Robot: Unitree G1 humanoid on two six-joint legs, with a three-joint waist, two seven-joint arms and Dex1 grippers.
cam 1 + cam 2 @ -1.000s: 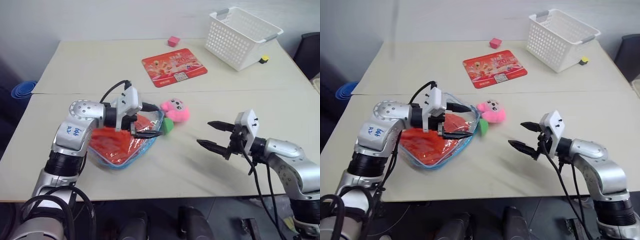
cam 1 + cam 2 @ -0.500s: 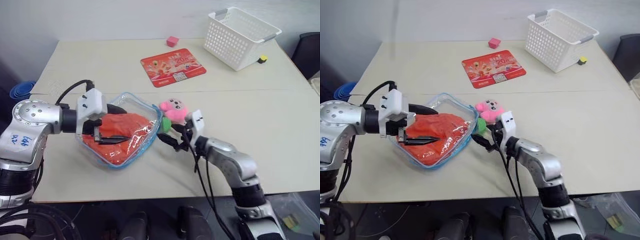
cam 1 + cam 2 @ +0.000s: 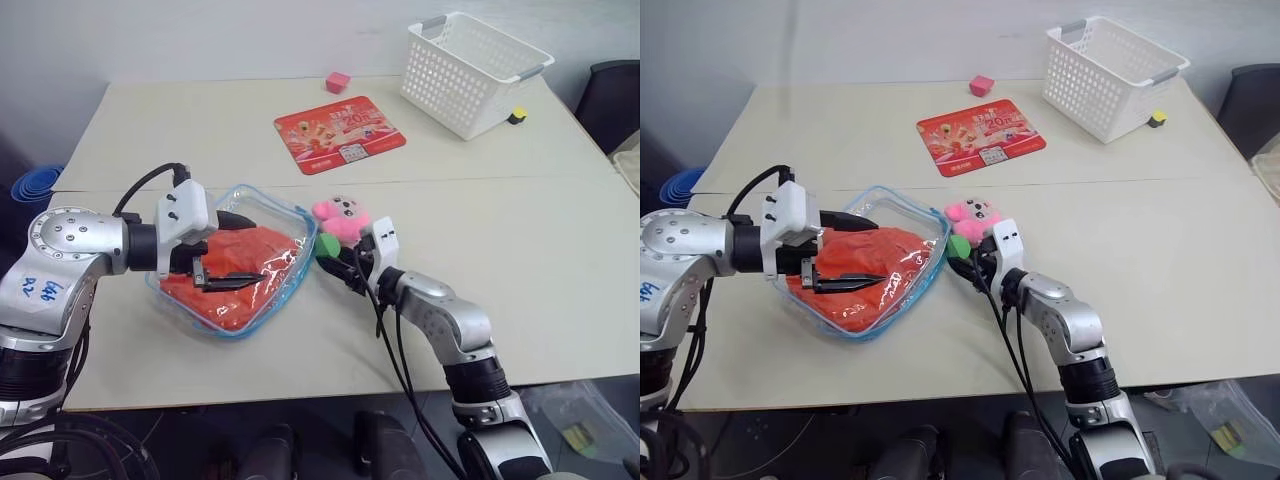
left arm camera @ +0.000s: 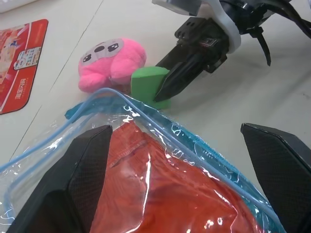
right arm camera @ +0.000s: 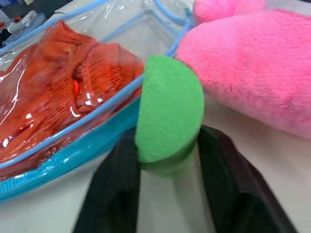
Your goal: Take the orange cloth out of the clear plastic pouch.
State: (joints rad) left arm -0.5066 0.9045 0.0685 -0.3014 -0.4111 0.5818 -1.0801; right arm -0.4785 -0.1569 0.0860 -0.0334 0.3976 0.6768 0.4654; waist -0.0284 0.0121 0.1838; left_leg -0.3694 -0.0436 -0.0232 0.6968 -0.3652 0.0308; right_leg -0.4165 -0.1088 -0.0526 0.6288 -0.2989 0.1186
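My gripper will bring the pink plush toy (image 3: 341, 217) along when it turns the pouch, because the pink plush toy sits close against the pouch's corner (image 3: 303, 213).
The clear plastic pouch (image 3: 262, 306) with blue zipper edging lies on the table in front of me, and the orange cloth (image 3: 272, 254) sits crumpled inside it. My left gripper (image 3: 238, 250) is open, one finger above and one over the pouch's top side; the left wrist view shows its fingers (image 4: 85, 170) spread wide over the plastic. My right gripper (image 3: 336, 262) is at the pouch's right edge, shut on a small green foam block (image 5: 169, 114) that rests against the pouch (image 5: 73, 145) and the pink plush.
A pink plush toy (image 3: 346, 216) lies just behind the green block. Further back are a red printed mat (image 3: 340, 133), a small pink cube (image 3: 337, 82) and a white lattice basket (image 3: 475, 70) with a yellow piece (image 3: 516, 116) beside it.
My right arm swung left across the table to the pouch's edge and its fingers closed around the green block. My left gripper drew back left over the pouch, staying open.
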